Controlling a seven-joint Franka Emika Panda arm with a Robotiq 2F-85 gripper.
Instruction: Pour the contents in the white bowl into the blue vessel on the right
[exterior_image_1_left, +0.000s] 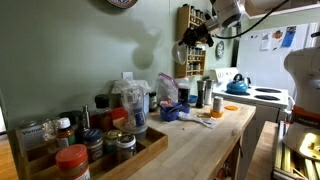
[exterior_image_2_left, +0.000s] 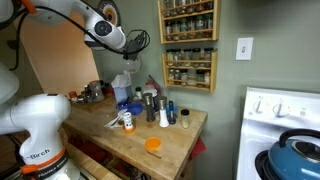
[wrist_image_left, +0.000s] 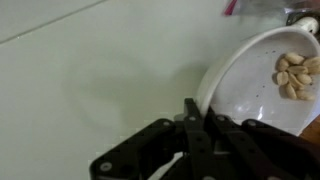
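Note:
The white bowl is high above the blue vessel (exterior_image_1_left: 168, 112) with pale pieces inside (wrist_image_left: 294, 75), so next my gripper moves lower and pours them out toward the blue vessel.
My gripper (wrist_image_left: 196, 112) is shut on the rim of the white bowl (wrist_image_left: 250, 85), which holds several pale nut-like pieces (wrist_image_left: 296, 74). The bowl is tilted and held high above the wooden counter, in front of the pale wall. In both exterior views the gripper (exterior_image_1_left: 197, 38) (exterior_image_2_left: 128, 47) hangs in the air with the bowl (exterior_image_1_left: 182, 51) (exterior_image_2_left: 124, 63) under it. A small dark blue bowl (exterior_image_1_left: 170, 112) stands on the counter below, among bottles. A blue kettle (exterior_image_1_left: 237, 86) (exterior_image_2_left: 296, 150) sits on the white stove.
Bottles, jars and shakers crowd the counter (exterior_image_1_left: 200, 140) near the wall. A wooden tray of jars (exterior_image_1_left: 90, 150) stands at one end. A spice rack (exterior_image_2_left: 188, 45) hangs on the wall near the arm. An orange lid (exterior_image_2_left: 153, 145) lies on the counter.

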